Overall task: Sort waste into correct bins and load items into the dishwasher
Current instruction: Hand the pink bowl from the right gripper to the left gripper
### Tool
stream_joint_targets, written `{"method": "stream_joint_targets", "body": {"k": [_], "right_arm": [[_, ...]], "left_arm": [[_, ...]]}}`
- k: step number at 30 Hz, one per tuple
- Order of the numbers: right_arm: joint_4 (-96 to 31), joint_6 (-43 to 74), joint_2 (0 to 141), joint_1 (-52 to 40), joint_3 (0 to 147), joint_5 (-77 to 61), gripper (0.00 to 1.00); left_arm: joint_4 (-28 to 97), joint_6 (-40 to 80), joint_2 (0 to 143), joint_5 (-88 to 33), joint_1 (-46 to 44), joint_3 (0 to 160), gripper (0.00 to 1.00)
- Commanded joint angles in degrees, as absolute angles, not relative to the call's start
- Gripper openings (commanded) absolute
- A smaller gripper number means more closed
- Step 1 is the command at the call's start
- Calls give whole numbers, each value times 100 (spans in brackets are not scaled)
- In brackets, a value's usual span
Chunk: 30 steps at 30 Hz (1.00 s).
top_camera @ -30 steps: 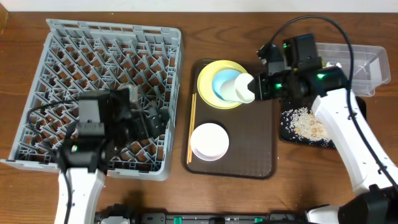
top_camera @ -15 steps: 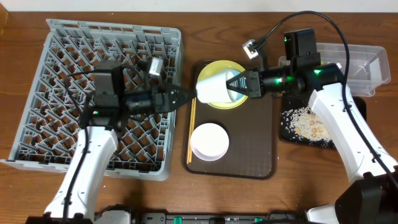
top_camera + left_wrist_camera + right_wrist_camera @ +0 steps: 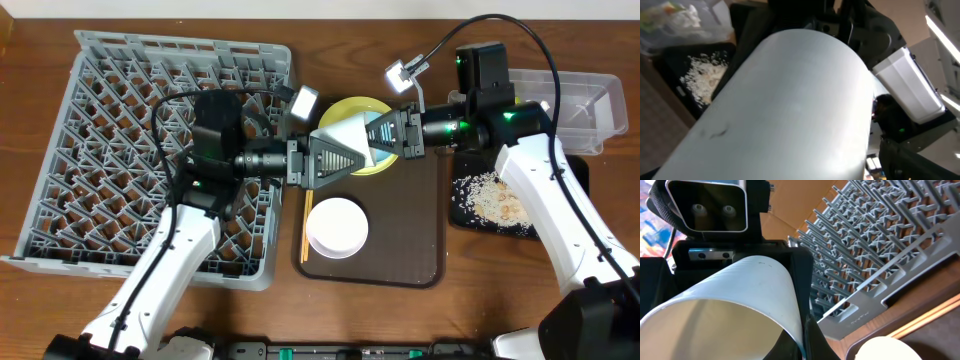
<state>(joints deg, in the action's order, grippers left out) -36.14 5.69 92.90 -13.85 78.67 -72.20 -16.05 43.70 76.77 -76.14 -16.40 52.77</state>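
My right gripper is holding the cup's rim (image 3: 368, 149) and the grey dish rack is on my left gripper's side, so my left gripper should carry the cup by its base.
The small white cup (image 3: 348, 143) lies on its side in the air over the yellow plate (image 3: 345, 110), held between both arms. My right gripper (image 3: 396, 135) is shut on the cup's rim; the right wrist view shows a finger (image 3: 802, 330) pinching the cup wall (image 3: 740, 295). My left gripper (image 3: 335, 158) has its fingers spread wide around the cup's base end. The cup (image 3: 790, 110) fills the left wrist view and hides the jaws. The light blue bowl (image 3: 379, 129) sits on the plate. The pale bowl (image 3: 336, 227) and chopsticks (image 3: 308, 210) lie on the brown tray.
The grey dish rack (image 3: 130, 100) stands at the left. The brown serving tray (image 3: 400, 240) is in the middle. The black tray (image 3: 462, 215) holds rice scraps (image 3: 490, 197) at the right. The clear tub (image 3: 590, 100) holds the wrapper and napkin (image 3: 675, 17).
My left arm has reached right from over the rack, and its fingers have opened around the cup's base. My right gripper still holds the cup and has moved it left, towards my left gripper.
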Motion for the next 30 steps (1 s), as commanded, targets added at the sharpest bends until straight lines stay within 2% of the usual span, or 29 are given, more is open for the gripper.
{"method": "stream_joint_targets", "body": {"k": [1,5,14,19,27,30], "right_arm": [[-3605,617,9303,-1468,7891,-7424,1],[-3771,615,9303,-1470,7891,-7419,1],[-4169,613,9303,-1470,7891,-7395,1],[-4134,611,9303,-1466,7891,-7330,1],[-4134,613,9303,-1466,7891,-7205,1],[-4136,613,9303,-1466,7891,-7205,2]], "left_arm": [[-1667,4619,7673,-7695,-1695,5360,93],[-1730,4617,7673,-7693,-1695,5360,84],[-1730,4611,7673,-7279,-1695,5360,90],[-1730,4613,7673,-7284,-1695,5360,89],[-1726,4501,7673,-7284,-1695,5358,67],[-1723,4283,7673,-7284,-1695,5358,63]]}}
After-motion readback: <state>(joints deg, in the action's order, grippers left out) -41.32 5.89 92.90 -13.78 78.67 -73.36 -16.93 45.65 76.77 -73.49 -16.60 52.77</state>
